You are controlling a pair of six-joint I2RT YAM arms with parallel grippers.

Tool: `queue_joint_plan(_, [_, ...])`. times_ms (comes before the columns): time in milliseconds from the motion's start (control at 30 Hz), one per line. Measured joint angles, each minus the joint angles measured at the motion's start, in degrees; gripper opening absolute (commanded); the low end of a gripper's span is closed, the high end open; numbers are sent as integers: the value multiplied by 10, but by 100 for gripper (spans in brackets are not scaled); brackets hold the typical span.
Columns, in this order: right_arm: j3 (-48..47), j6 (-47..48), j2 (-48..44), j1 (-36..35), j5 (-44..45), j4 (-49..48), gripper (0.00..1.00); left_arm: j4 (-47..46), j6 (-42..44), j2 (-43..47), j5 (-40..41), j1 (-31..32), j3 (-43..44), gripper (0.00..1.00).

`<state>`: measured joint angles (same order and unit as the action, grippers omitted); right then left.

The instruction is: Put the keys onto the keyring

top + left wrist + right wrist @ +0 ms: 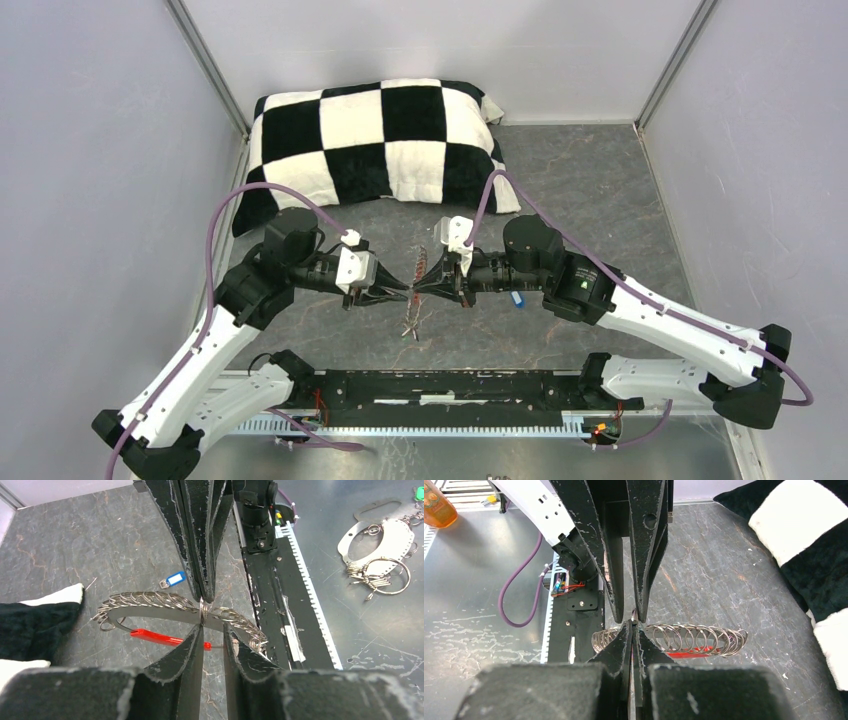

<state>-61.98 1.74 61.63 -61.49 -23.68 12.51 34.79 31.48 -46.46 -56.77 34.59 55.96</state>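
Observation:
The robot's right gripper is nearest the blue key (175, 579) and holds the keyring's middle (203, 612), so next the left gripper clamps the keyring there before the right gripper gets the key.
The keyring (421, 257), a flat metal band strung with several small silvery rings, hangs between both grippers above the table. It shows in the left wrist view (150, 611) and the right wrist view (694, 639). My right gripper (426, 285) (634, 625) is shut on it at its middle. My left gripper (399, 284) (214, 630) faces it tip to tip, its jaws a small gap apart at the band. A red sleeve on a thin wire (155, 637) (689, 654) hangs just under the band. A blue key (517, 298) (173, 578) tag lies on the table under the right arm.
A black-and-white checkered pillow (380, 140) lies at the back. A black rail (450, 390) runs between the arm bases. Spare metal bands and rings (380, 570) lie beyond the rail, with a green tag (419, 492). An orange object (436, 507) is there too. Walls close in on three sides.

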Motion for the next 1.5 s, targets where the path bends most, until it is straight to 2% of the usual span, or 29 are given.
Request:
queue_joint_plan(200, [0,0,-1,0,0,0,1,-4,3,-2,0,0,0,23])
queue_joint_plan(367, [0,-2,-1,0,0,-8,1,-20,-6,-1,6,0,-1,26])
queue_joint_plan(500, [0,-3,-1,0,0,-11,1,-24,-8,0,7,0,-2,33])
queue_joint_plan(767, [0,-4,-1,0,-2,-13,1,-43,-14,2,9,0,-9,35])
queue_joint_plan(900, [0,-4,-1,0,-3,-13,1,-49,-14,4,18,0,-13,29])
queue_joint_plan(1033, [0,-4,-1,0,-3,-13,1,-49,-14,6,18,0,-13,18])
queue_joint_plan(1367, [3,-5,-1,0,-3,-17,1,-49,-14,9,-3,0,-13,26])
queue_joint_plan(1500, [7,-6,-1,0,-3,-18,1,-50,-14,10,-8,0,-13,25])
